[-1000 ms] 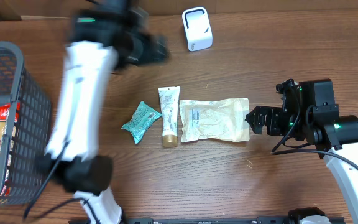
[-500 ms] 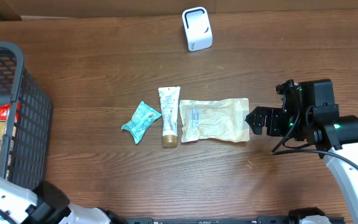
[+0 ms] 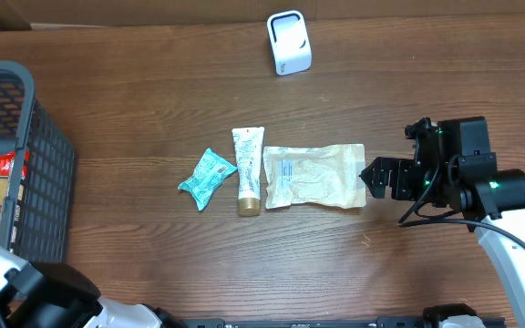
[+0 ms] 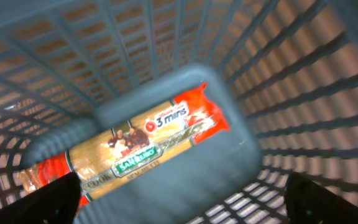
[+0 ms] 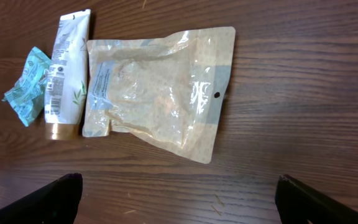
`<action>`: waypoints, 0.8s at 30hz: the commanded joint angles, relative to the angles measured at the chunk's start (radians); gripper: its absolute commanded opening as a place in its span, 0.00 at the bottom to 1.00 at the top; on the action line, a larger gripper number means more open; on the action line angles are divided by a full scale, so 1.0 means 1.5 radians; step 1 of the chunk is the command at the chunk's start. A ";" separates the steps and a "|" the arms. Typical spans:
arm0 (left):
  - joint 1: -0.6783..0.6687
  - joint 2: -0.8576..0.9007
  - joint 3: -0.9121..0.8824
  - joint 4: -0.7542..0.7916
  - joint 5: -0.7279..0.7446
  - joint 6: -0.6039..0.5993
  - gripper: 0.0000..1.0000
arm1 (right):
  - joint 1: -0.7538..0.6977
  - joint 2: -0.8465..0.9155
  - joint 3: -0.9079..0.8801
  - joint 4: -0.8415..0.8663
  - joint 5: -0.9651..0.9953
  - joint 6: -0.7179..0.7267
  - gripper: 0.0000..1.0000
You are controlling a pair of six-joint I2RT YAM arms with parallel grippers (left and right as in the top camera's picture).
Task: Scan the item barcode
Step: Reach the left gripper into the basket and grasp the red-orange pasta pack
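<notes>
The pasta packet's middle is clear of the basket's sides. My left gripper should therefore keep going down until its fingers are on both sides of the packet point(image 4: 165, 127) near its middle.
A white barcode scanner point(image 3: 289, 42) stands at the back of the table. Mid-table lie three items in a row: a teal packet point(image 3: 207, 179), a white tube point(image 3: 248, 170) and a clear pouch point(image 3: 315, 175). My right gripper point(image 3: 369, 176) hovers open just right of the pouch point(image 5: 160, 93), nothing between its fingers point(image 5: 48, 199). My left gripper point(image 4: 182, 211) is open above the grey basket point(image 4: 166, 87), looking down on an orange pasta packet point(image 4: 135, 152) lying on its floor. No barcode is clearly readable.
The basket point(image 3: 48, 146) fills the left edge of the table. My left arm point(image 3: 35, 292) crosses the bottom-left corner. Bare wood lies between the scanner and the row of items.
My left arm swung from the back-left of the table, near the scanner, down to the bottom-left corner by the basket. The right arm and the items stayed still.
</notes>
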 commanded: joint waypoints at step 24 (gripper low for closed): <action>-0.007 0.225 -0.239 0.261 -0.115 0.377 1.00 | 0.004 -0.001 0.016 -0.004 0.024 -0.002 1.00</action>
